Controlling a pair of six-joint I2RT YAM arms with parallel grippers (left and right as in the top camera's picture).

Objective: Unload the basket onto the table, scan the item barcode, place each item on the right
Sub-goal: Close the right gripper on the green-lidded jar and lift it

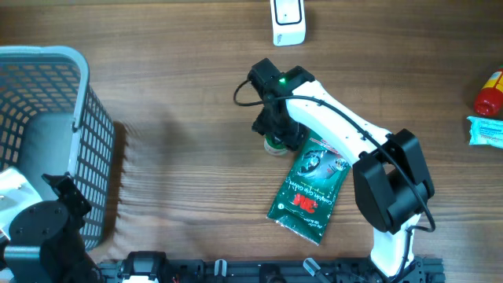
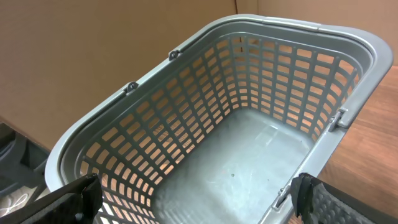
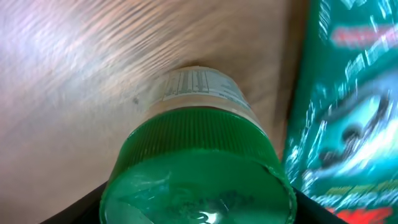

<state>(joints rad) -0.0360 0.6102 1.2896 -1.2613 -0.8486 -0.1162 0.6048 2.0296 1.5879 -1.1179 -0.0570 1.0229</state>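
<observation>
Just the jar's green lid (image 3: 198, 146) is between my right fingers, so I should open and take the jar lower, around its labelled body (image 3: 205, 90), before going to the scanner.
A small jar with a green ribbed lid (image 3: 199, 168) and a white printed label (image 3: 196, 87) stands on the wooden table, seen from above in the right wrist view. My right gripper (image 3: 198, 210) straddles the lid, with a dark finger on each side of it, not gripping it. In the overhead view the jar (image 1: 274, 146) peeks out under my right gripper (image 1: 275, 130) at mid table. A white scanner (image 1: 288, 21) sits at the far edge. My left gripper (image 2: 196, 200) hangs open over the grey basket (image 2: 348, 37), holding nothing.
A green foil packet (image 1: 310, 189) lies right beside the jar, towards the front. The grey mesh basket (image 1: 75, 59) fills the left side. A red bottle (image 1: 489, 94) and a teal packet (image 1: 487, 130) lie at the right edge.
</observation>
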